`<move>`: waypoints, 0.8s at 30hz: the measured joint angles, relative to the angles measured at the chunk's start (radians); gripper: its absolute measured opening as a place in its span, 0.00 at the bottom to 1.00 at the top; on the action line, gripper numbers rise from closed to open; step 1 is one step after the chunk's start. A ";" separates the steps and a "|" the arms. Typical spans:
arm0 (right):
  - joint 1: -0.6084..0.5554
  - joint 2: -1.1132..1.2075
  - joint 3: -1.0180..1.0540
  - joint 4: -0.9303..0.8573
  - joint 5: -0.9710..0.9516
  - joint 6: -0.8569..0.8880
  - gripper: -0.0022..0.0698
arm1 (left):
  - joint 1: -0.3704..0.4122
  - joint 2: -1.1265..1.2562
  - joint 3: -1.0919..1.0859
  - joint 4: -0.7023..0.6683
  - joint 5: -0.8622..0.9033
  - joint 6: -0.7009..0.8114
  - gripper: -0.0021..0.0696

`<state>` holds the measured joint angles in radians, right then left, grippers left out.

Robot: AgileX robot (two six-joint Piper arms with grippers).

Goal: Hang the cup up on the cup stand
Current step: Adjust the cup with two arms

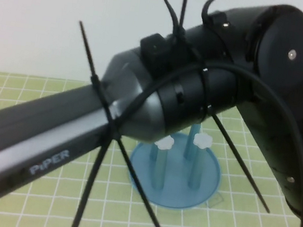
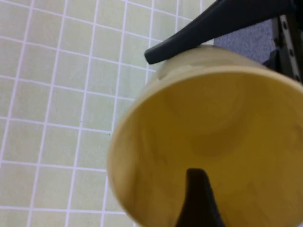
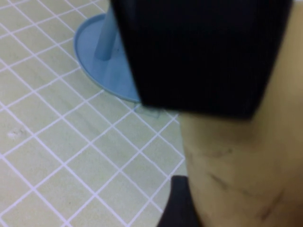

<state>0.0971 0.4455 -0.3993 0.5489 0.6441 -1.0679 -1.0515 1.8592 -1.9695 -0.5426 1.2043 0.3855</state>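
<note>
The cup's opening is bigger across than a white-capped post (image 1: pixel 198 162). The yellow cup (image 2: pixel 208 146) will go over the post's top when I lower the cup with its opening facing down.
The yellow cup (image 2: pixel 213 123) hangs above the green grid mat, its open mouth turned toward the left wrist camera. My right gripper (image 3: pixel 227 189) is shut on the cup (image 3: pixel 236 161) across its scuffed side. One of its fingers (image 2: pixel 199 28) lies along the cup's outer wall. My left gripper (image 2: pixel 226 189) is open, with one finger (image 2: pixel 196 198) showing against the cup's inside. The blue cup stand (image 1: pixel 203 186) with white-capped posts stands on the mat, its base (image 3: pixel 109 71) close beside the cup. In the high view the cup and both grippers are hidden.
My left arm's long link (image 1: pixel 81 132) crosses the high view and hides much of the mat. The same arm (image 1: pixel 291 82), bent downward, fills the right side. A black body (image 3: pixel 203 52) blocks the upper part of the right wrist view.
</note>
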 joint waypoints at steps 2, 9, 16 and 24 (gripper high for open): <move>0.000 0.000 0.000 0.009 0.000 0.000 0.80 | 0.000 0.011 0.000 -0.007 0.000 0.015 0.64; 0.000 0.002 0.000 0.020 -0.002 -0.018 0.80 | 0.000 0.047 0.000 -0.062 -0.004 0.075 0.23; 0.000 0.003 0.004 0.046 -0.008 -0.021 0.85 | -0.001 0.049 0.000 -0.074 -0.024 0.086 0.11; 0.000 0.003 0.002 0.048 0.002 0.048 0.98 | 0.002 0.056 0.002 -0.042 -0.043 0.064 0.05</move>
<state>0.0971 0.4485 -0.3968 0.5967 0.6461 -1.0200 -1.0497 1.9153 -1.9676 -0.5847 1.1614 0.4492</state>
